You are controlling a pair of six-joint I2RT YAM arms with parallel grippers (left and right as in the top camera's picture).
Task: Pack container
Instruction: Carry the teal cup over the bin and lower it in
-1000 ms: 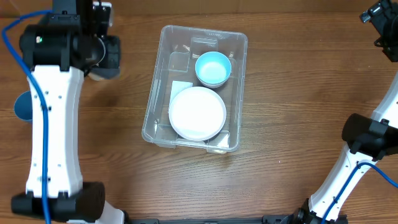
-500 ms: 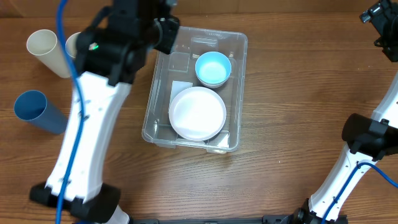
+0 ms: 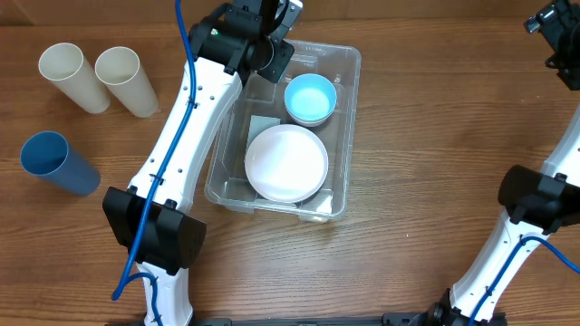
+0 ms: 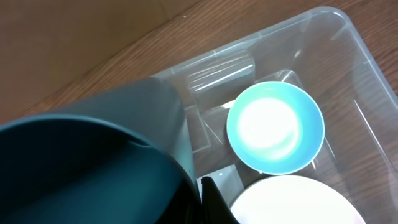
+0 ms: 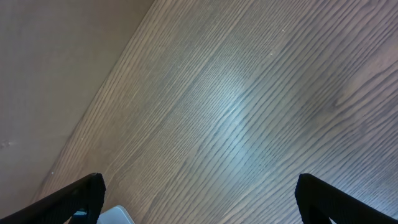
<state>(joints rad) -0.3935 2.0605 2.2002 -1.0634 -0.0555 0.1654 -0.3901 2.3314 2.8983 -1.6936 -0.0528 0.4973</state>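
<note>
My left gripper's dark teal cup extends over the container's side (image 4: pixel 163 74), so next I move it inward to the free corner (image 4: pixel 216 81) by the blue bowl before lowering it.
The clear container (image 3: pixel 349 118) stands at the table's middle, with a light blue bowl (image 3: pixel 310 98), a white bowl (image 3: pixel 286 163) and a white label (image 3: pixel 263 124) on its bottom. My left gripper (image 3: pixel 265 41) is above the container's far left corner. In the left wrist view it (image 4: pixel 200 202) is shut on the wall of a dark teal cup (image 4: pixel 93 155), held over the container (image 4: pixel 348 37) beside the blue bowl (image 4: pixel 275 127). My right gripper (image 5: pixel 199 199) is open and empty over bare wood, at the far right in the overhead view (image 3: pixel 553 32).
Two cream cups (image 3: pixel 62 68) (image 3: pixel 118 74) stand at the far left. A blue cup (image 3: pixel 53 161) stands below them near the left edge. The left arm's white links (image 3: pixel 181 136) run along the container's left side.
My left arm has swung right from the cups at the left to the container's far left corner. The cream cups and blue cup have come into view. The right arm is still.
</note>
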